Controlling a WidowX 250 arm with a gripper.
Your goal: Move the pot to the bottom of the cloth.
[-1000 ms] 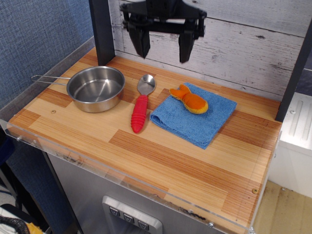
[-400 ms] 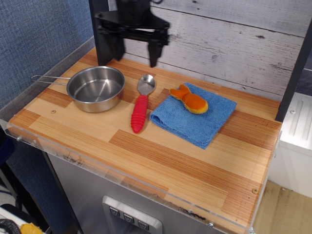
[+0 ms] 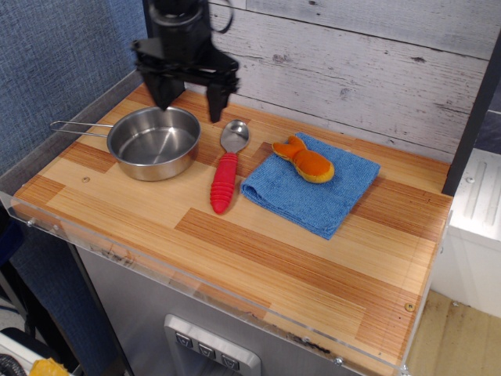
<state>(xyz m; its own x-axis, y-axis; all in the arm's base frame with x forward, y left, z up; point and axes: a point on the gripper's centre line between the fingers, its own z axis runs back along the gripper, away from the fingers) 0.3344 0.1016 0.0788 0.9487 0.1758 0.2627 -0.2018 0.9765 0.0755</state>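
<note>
The pot [image 3: 154, 146] will tilt with its handle side low when I lift, because the wire handle [image 3: 80, 126] sticks out opposite the part of the pot's rim under my gripper.
The pot [image 3: 153, 142] is a shallow shiny steel saucepan at the left of the wooden table, its thin wire handle [image 3: 78, 126] pointing left. The cloth [image 3: 311, 185] is a bright-blue square towel lying flat right of centre. My gripper [image 3: 189, 104] is black, open and empty. It hangs just above the pot's far right rim, with one finger over the rim and the other beside it on the right.
A red-handled metal spoon [image 3: 225, 175] lies between pot and cloth. An orange plush fish [image 3: 305, 161] rests on the cloth's far part. A dark post stands behind the pot, a plank wall runs along the back, and a clear lip [image 3: 196, 283] edges the table front.
My gripper has moved left and down, from above the spoon near the back wall to just above the pot's far right rim. Its jaws stay open. Nothing on the table has moved.
</note>
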